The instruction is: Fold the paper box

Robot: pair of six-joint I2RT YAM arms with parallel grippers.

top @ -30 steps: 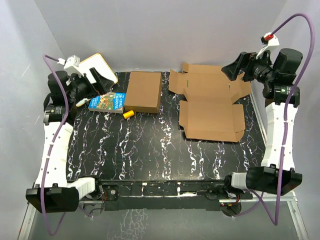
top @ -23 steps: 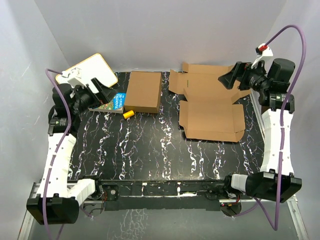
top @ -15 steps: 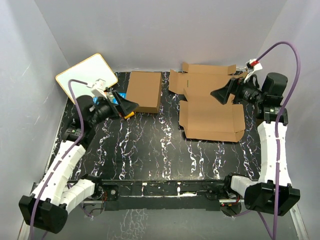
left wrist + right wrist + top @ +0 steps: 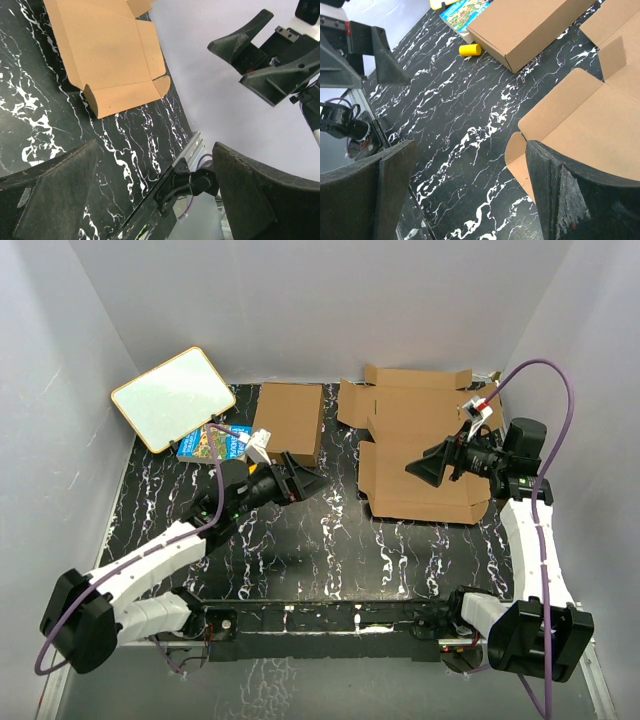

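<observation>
The robot's left gripper is open and the paper box's side flap tilts up toward it, so the robot should keep going to the flap's edge until the gripper's fingers close on that edge.
The paper box lies flat and unfolded on the right half of the black marble table, flaps spread out; it also shows in the left wrist view and the right wrist view. My left gripper hovers open left of centre, pointing right toward the box, with nothing between its jaws. My right gripper hangs open over the box's near left part, pointing left, also empty. The two grippers face each other.
A closed plain brown box lies at the back centre, with a colourful book to its left. A small yellow cylinder sits beside that box. A white board with a yellow rim leans at the back left.
Both arms have swung down and inward from the table's outer back corners. The left gripper now sits near centre, the right over the paper box. Both stay open.
</observation>
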